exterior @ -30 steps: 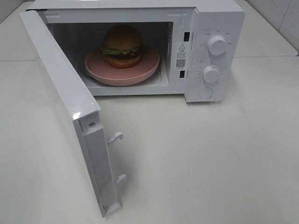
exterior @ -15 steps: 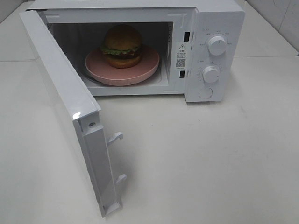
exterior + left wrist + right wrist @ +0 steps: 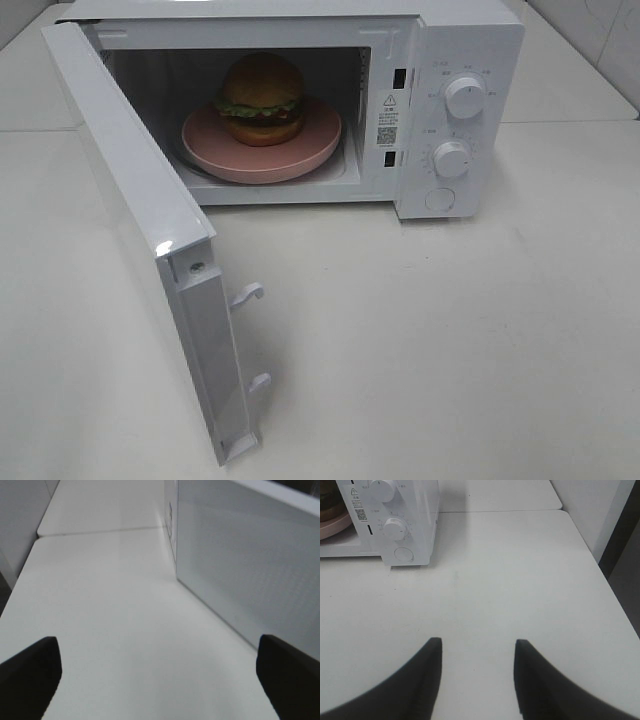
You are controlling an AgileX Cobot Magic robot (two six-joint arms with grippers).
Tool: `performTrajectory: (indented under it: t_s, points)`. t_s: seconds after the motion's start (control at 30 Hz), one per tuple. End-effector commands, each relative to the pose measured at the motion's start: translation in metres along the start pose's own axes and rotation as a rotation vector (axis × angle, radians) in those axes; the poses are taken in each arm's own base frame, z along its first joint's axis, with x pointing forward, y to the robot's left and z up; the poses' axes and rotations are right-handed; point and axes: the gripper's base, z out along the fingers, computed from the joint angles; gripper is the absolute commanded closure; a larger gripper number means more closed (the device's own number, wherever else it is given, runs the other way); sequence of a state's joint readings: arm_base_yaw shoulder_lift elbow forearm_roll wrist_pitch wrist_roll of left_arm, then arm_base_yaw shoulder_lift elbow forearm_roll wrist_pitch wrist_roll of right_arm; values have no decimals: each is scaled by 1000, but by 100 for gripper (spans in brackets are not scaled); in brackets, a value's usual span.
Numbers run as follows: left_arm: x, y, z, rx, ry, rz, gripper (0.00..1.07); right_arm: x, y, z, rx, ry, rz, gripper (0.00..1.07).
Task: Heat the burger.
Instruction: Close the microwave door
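The microwave door stands wide open (image 3: 208, 340) with its outer side (image 3: 250, 565) facing away from my right gripper, so my left gripper should push it closed before heating begins.
The burger (image 3: 262, 98), with its golden-brown bun, green lettuce and dark patty, sits on a round pink plate (image 3: 212, 152) inside the white microwave (image 3: 470, 40). The microwave door (image 3: 130, 200) is swung wide open toward the front left. Neither gripper shows in the exterior high view. In the left wrist view my left gripper (image 3: 160, 680) is wide open and empty above the table, beside the door's outer face (image 3: 250, 570). My right gripper (image 3: 478, 641) hovers over the table in front of the control panel (image 3: 395, 525), its fingers apart with nothing between them.
Two knobs (image 3: 465, 97) (image 3: 451, 159) and a round button (image 3: 439, 199) are on the microwave's right panel. Two latch hooks (image 3: 247, 293) stick out from the door's edge. The table's right edge (image 3: 600, 565) drops off beside my right gripper.
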State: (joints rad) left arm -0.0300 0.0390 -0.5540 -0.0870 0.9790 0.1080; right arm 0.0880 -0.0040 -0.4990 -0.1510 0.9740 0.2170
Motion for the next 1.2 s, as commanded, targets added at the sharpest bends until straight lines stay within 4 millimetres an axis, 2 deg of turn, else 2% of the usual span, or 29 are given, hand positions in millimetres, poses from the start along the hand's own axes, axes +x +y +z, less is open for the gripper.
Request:
performTrajectory:
  t_s: [0.03, 0.2, 0.27, 0.37, 0.4, 0.43, 0.47, 0.5, 0.53, 0.6, 0.63, 0.7, 0.77, 0.8, 0.9, 0.93, 1.07, 1.2]
  points:
    - [-15, -1, 5, 26, -63, -22, 8, 1, -1, -4, 6, -35, 10, 63]
    - [-20, 0, 15, 21, -32, 38, 9, 1, -1, -4, 6, -35, 10, 63]
    - [-31, 3, 27, 5, -61, 56, 17, 1, -1, -4, 6, -35, 10, 63]
    - [-33, 3, 30, 3, -72, 54, 22, 1, -1, -4, 6, -35, 10, 63]
    - [-38, 4, 35, -1, -79, 52, 34, 1, -1, -4, 6, -35, 10, 63]
    - [-41, 5, 42, -3, -70, 51, 51, 1, -1, -4, 6, -35, 10, 63]
    - [-41, 5, 42, -3, -70, 51, 51, 1, -1, -4, 6, -35, 10, 63]
    - [-42, 6, 45, -3, -60, 50, 60, 1, -1, -4, 6, -35, 10, 63]
    - [-42, 6, 45, -3, -60, 50, 60, 1, -1, -4, 6, -35, 10, 63]
    - [-48, 8, 61, -7, -40, 44, 92, 1, -1, -4, 6, -35, 10, 63]
    - [-48, 8, 61, -7, -40, 44, 92, 1, -1, -4, 6, -35, 10, 63]
    - [-54, 10, 74, -18, -54, 45, 107, 1, -1, -4, 6, -35, 10, 63]
    - [-56, 11, 78, -24, -75, 44, 107, 1, -1, -4, 6, -35, 10, 63]
    - [-59, 12, 88, -34, -107, 41, 107, 1, -1, -4, 6, -35, 10, 63]
    - [-60, 13, 94, -41, -125, 38, 107, 1, -1, -4, 6, -35, 10, 63]
    - [-60, 15, 103, -52, -161, 33, 107, 1, -1, -4, 6, -35, 10, 63]
    - [-51, 19, 127, -87, -250, 25, 107, 1, -1, -4, 6, -35, 10, 63]
    - [-43, 20, 139, -104, -279, 22, 107, 1, -1, -4, 6, -35, 10, 63]
